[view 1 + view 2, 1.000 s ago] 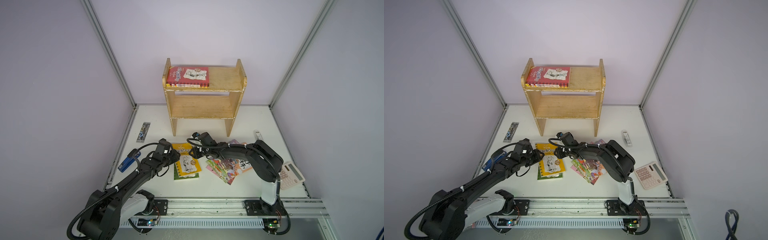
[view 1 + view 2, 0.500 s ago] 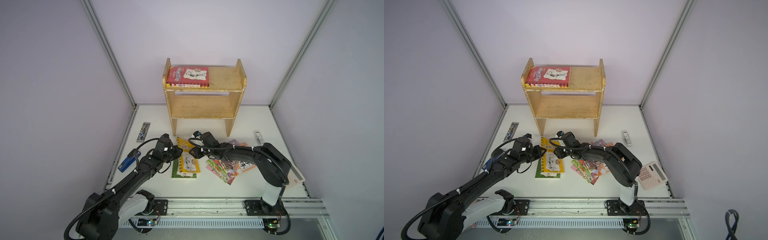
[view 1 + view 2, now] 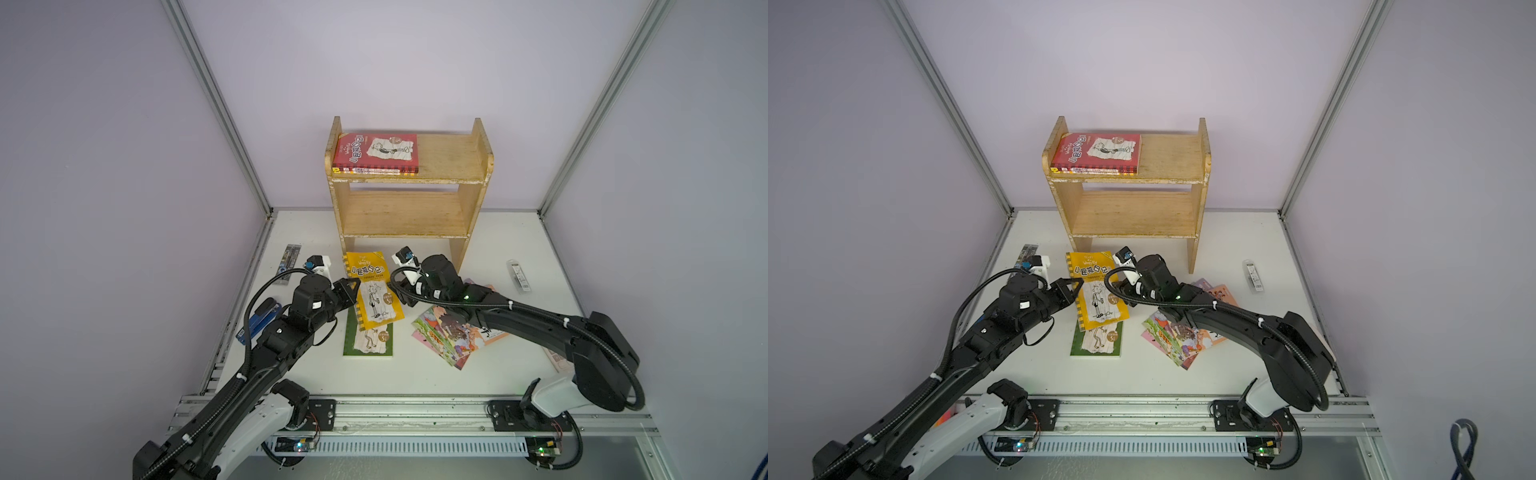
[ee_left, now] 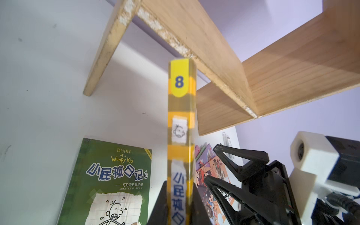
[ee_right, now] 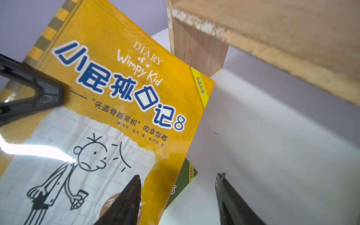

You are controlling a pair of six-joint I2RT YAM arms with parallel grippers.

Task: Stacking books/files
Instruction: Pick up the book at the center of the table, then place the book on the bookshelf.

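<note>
The yellow book's long open edge [image 3: 394,296] is in front of my right gripper, so next my left gripper turns the book until my right gripper can grab the book's bottom edge [image 3: 382,324].
A yellow book [image 3: 372,291] hangs tilted over a green book [image 3: 368,343] that lies flat on the table. My left gripper [image 3: 351,291] is shut on the yellow book's spine [image 4: 180,136], seen edge-on in the left wrist view. At the book's opposite edge my right gripper [image 3: 405,293] is open. One of its fingers [image 5: 130,194] is over the yellow cover [image 5: 116,87] and the other is over bare table. A red book [image 3: 376,151] tops a small pile on the wooden shelf [image 3: 449,158]. Several thin cartoon books [image 3: 453,332] lie fanned under the right arm.
A blue stapler [image 3: 259,320] and a slim pen pack [image 3: 289,264] lie at the table's left edge. A white remote control [image 3: 518,276] lies at the right. The shelf's lower board [image 3: 403,214] holds nothing. The shelf's leg [image 5: 196,48] stands close behind the yellow book.
My left gripper has shut on the yellow book's spine and carried it almost straight up, still over the green book. My right gripper has opened wider.
</note>
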